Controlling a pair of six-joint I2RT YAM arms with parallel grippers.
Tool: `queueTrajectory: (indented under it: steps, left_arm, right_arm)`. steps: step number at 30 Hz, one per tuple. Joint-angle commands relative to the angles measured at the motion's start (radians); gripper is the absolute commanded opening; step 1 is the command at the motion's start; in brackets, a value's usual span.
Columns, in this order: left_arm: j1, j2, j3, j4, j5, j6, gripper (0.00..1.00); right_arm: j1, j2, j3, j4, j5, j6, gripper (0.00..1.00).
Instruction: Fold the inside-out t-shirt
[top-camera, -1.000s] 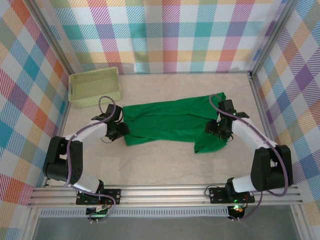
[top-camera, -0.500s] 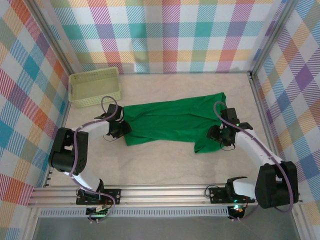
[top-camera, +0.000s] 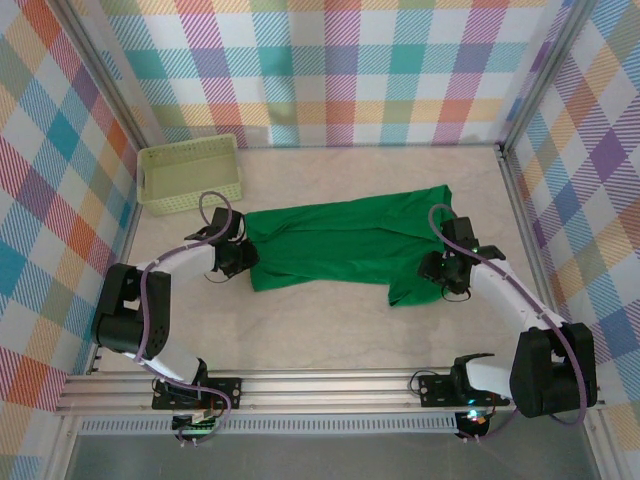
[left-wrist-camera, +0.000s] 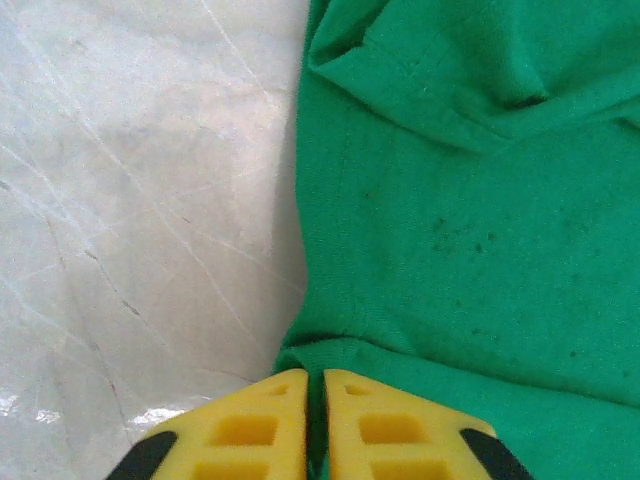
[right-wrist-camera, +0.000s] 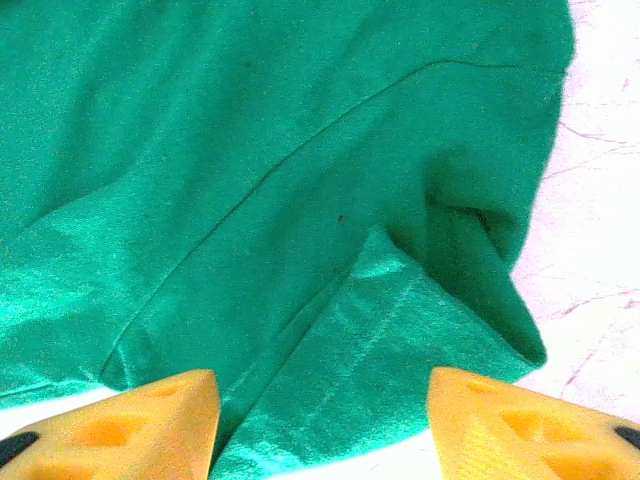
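Next, my right gripper pinches the flap's folded edge (right-wrist-camera: 455, 305) and brings it over toward the t-shirt's far edge, because the flap juts out (top-camera: 408, 293) past the t-shirt's near edge.
The inside-out t-shirt (top-camera: 340, 240) lies spread and wrinkled across the middle of the table, bright green, with one flap hanging toward the near right. My left gripper (top-camera: 245, 258) is at the shirt's left edge. In the left wrist view its yellow fingers (left-wrist-camera: 250, 430) stand nearly together, pinching a folded hem of the t-shirt (left-wrist-camera: 450, 250). At the shirt's right end is my right gripper (top-camera: 432, 270). It (right-wrist-camera: 322, 390) is open, its fingers wide apart on either side of a folded corner of green cloth (right-wrist-camera: 250, 150).
A pale yellow-green lattice basket (top-camera: 190, 172) stands at the back left, apart from the shirt. Plaid walls and metal posts enclose the pale table (top-camera: 330, 320). Bare tabletop lies between the shirt and the arm bases.
My left gripper's jaws have closed onto the shirt's left hem. The right gripper has shifted slightly toward the near right and stayed open.
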Motion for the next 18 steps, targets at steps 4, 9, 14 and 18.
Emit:
queueTrajectory:
  steps: [4, 9, 14, 18]
  left_arm:
    - [-0.016, -0.05, -0.009, -0.028, -0.005, 0.002, 0.05]
    - [-0.032, -0.103, -0.011, -0.051, -0.026, 0.002, 0.03]
    - [-0.04, -0.116, -0.012, -0.063, -0.031, 0.007, 0.02]
    - [-0.048, -0.114, -0.011, -0.064, -0.028, 0.006, 0.0]
  right_arm:
    - [-0.011, -0.028, -0.04, -0.041, 0.067, 0.062, 0.6]
    - [-0.043, -0.015, -0.042, -0.021, 0.066, 0.052, 0.59]
    - [-0.049, 0.066, 0.008, -0.001, 0.073, 0.004, 0.55]
    - [-0.048, 0.115, 0.043, 0.009, 0.115, -0.017, 0.51]
